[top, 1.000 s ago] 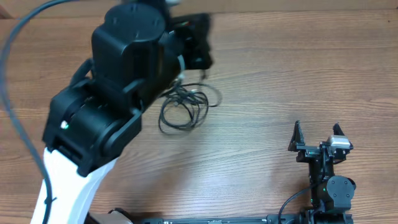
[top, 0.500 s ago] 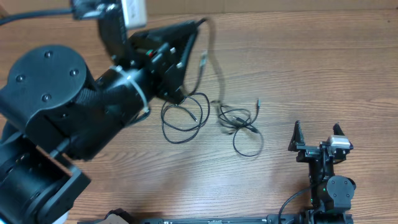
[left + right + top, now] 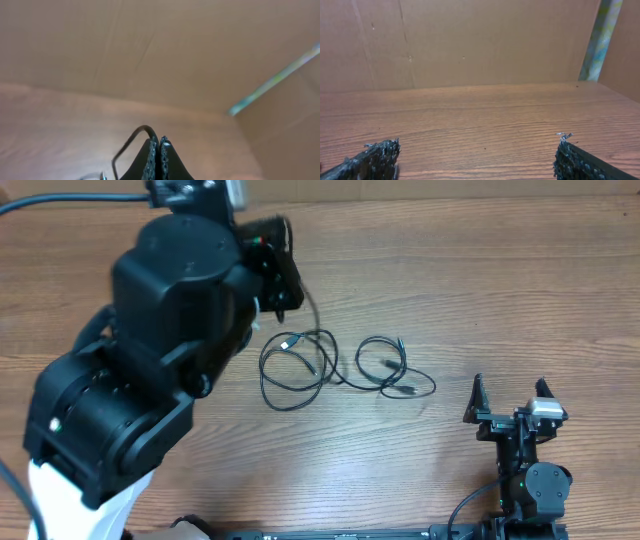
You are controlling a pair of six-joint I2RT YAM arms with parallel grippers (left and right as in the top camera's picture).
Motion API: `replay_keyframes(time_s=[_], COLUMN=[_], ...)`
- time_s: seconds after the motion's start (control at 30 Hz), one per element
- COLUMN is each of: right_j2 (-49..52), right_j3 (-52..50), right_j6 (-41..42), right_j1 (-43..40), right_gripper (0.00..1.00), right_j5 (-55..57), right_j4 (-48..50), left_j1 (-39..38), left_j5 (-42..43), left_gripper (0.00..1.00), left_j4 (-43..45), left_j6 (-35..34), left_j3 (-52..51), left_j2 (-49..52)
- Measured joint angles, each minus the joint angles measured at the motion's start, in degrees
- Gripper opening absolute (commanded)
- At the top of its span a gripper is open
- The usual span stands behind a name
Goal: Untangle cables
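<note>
The lifted piece of cable still leads into the tangled larger loop (image 3: 318,336). Next, my left gripper goes back down and puts the strand of cable in front of that loop (image 3: 247,464).
Thin black cables lie on the wooden table in the overhead view as two loops joined by a strand: a larger loop (image 3: 297,367) with a silvery plug, and a smaller loop (image 3: 388,366) to its right. My left gripper (image 3: 290,280) is above and behind the larger loop, with a strand running from it down to the loop. In the left wrist view the left gripper (image 3: 159,143) is shut on a thin cable strand (image 3: 131,141). My right gripper (image 3: 510,394) rests at the front right, apart from the cables. In the right wrist view the right gripper (image 3: 475,149) is open and empty.
The bulky left arm (image 3: 150,360) covers the left part of the table. A cardboard wall (image 3: 470,40) stands behind the table. A thick arm wire (image 3: 60,198) runs along the back left.
My left gripper has moved down towards the table with the strand still held. The lifted cable has settled, and the right loop now lies flatter and wider.
</note>
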Motion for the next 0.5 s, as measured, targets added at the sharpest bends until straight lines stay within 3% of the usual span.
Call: replay_keyframes(time_s=[0.17, 0.33, 0.5], right_j2=[0.00, 0.00, 0.00], right_j3=[0.00, 0.00, 0.00], right_j6=[0.02, 0.02, 0.02], right_j1=[0.00, 0.00, 0.00], right_gripper=[1.00, 1.00, 1.00], right_j5=[0.00, 0.00, 0.04], right_j4=[-0.02, -0.04, 0.00], left_j1=[0.00, 0.00, 0.00], left_j5=[-3.34, -10.38, -14.08], left_gripper=[0.04, 0.04, 0.04], left_j4=[1.16, -7.50, -17.97], left_j6=[-0.55, -1.77, -4.83], left_j3=[0.02, 0.66, 1.03], left_j2=[-5.86, -11.63, -10.80])
